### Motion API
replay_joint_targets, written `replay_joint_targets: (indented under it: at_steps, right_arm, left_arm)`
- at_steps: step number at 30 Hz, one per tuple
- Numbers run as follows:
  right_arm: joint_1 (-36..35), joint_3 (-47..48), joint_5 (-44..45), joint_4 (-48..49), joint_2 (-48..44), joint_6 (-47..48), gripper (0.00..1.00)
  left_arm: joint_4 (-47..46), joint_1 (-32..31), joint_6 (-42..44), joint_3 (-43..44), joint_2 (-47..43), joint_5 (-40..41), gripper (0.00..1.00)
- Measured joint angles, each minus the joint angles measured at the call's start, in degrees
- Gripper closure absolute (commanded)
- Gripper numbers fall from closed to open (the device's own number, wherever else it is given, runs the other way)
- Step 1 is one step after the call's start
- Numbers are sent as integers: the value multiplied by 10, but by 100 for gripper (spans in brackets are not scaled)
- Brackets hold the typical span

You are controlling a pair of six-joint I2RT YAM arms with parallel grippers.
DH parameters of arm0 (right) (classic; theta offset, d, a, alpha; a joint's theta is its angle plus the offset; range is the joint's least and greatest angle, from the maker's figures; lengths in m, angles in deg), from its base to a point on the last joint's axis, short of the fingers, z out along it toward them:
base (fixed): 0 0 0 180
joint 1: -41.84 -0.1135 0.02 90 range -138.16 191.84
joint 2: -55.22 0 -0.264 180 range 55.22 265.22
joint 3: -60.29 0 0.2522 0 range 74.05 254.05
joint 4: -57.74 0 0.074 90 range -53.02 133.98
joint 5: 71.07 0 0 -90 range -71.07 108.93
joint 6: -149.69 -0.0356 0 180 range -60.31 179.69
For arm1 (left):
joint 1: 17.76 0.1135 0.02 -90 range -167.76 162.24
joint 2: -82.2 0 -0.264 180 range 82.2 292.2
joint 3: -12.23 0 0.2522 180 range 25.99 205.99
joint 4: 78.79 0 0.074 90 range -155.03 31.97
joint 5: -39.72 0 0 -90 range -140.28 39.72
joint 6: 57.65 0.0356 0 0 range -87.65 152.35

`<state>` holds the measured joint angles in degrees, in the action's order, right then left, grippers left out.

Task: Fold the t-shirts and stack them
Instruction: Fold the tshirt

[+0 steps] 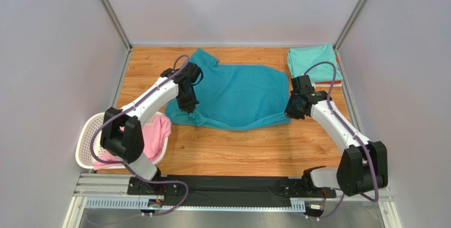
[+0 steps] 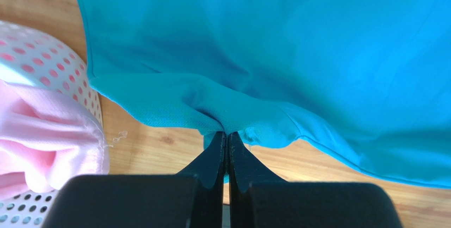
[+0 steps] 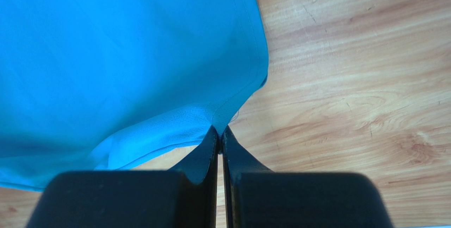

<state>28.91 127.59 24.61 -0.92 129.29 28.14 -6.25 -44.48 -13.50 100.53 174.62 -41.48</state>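
Observation:
My left gripper carries on taking the teal t-shirt's near edge (image 1: 239,126) outward until it reaches the t-shirt's middle (image 1: 239,96), as both grippers stretch it along the t-shirt's flat body.
A deep teal t-shirt (image 1: 235,96) lies spread across the middle of the wooden table. My left gripper (image 1: 189,107) is shut on its near left edge, the cloth bunched at the tips (image 2: 227,133). My right gripper (image 1: 292,113) is shut on its near right corner (image 3: 219,127). A folded mint green t-shirt (image 1: 312,61) lies at the back right, with a strip of orange t-shirt (image 1: 332,83) showing under it. A pink t-shirt (image 1: 151,138) sits crumpled in the basket at the left.
The white lattice basket (image 1: 87,135) stands at the near left beside the left arm's base, also seen in the left wrist view (image 2: 47,64). Grey walls enclose the table on three sides. Bare wood (image 1: 238,148) lies between the teal shirt and the arm bases.

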Motion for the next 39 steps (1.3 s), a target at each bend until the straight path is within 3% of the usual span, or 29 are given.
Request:
replay_joint_targets:
  at_steps: [12,39]
  right_arm:
    - [1,77,47,-3,74,8,100]
    - [37,170,30,14,204,19,97]
  left_arm:
    - [5,21,29,117,90,17,100]
    - [14,73,73,262,227,15,98]
